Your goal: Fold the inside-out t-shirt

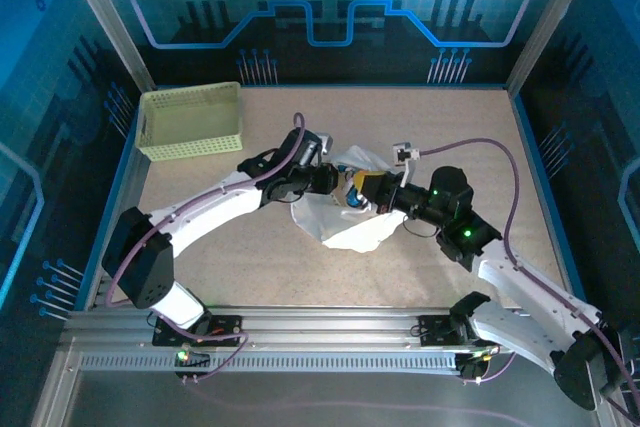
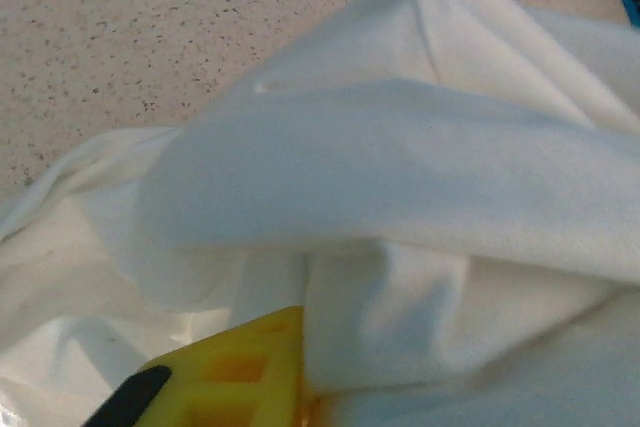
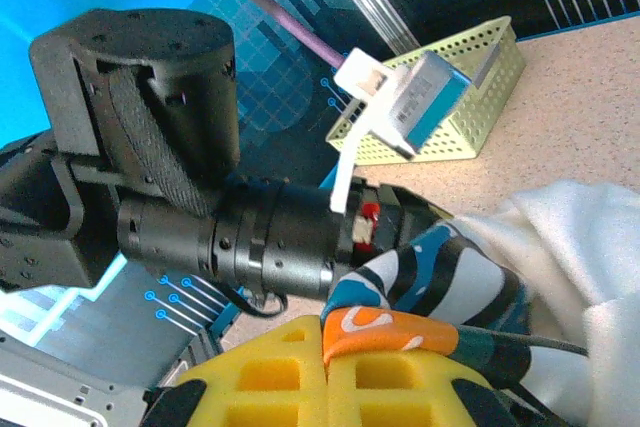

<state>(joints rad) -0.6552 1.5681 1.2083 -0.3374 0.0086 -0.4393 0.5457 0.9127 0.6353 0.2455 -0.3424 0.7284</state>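
My right gripper should open to let go of the print's orange end (image 3: 378,335) it is pinching. It should then take the print's striped part (image 3: 452,277), which sits bunched up at my left gripper.
The white t-shirt (image 1: 348,225) lies crumpled at the middle of the table, and both grippers meet over its upper part. My left gripper (image 1: 337,183) comes in from the left. In the left wrist view, folds of the t-shirt (image 2: 400,167) drape over the left gripper (image 2: 305,342). One yellow finger (image 2: 235,377) shows with cloth pressed against its inner edge, and the other is hidden under the cloth. My right gripper (image 1: 368,191) comes in from the right. In the right wrist view the right gripper (image 3: 327,342) is shut, its yellow pads pinching the t-shirt's orange, blue and dark striped printed part (image 3: 440,282).
A pale yellow-green lattice basket (image 1: 190,119) stands at the table's back left and also appears as the basket (image 3: 455,112) behind the left arm's black wrist (image 3: 200,217). Bare speckled tabletop (image 1: 250,267) surrounds the shirt. Blue walls enclose the table.
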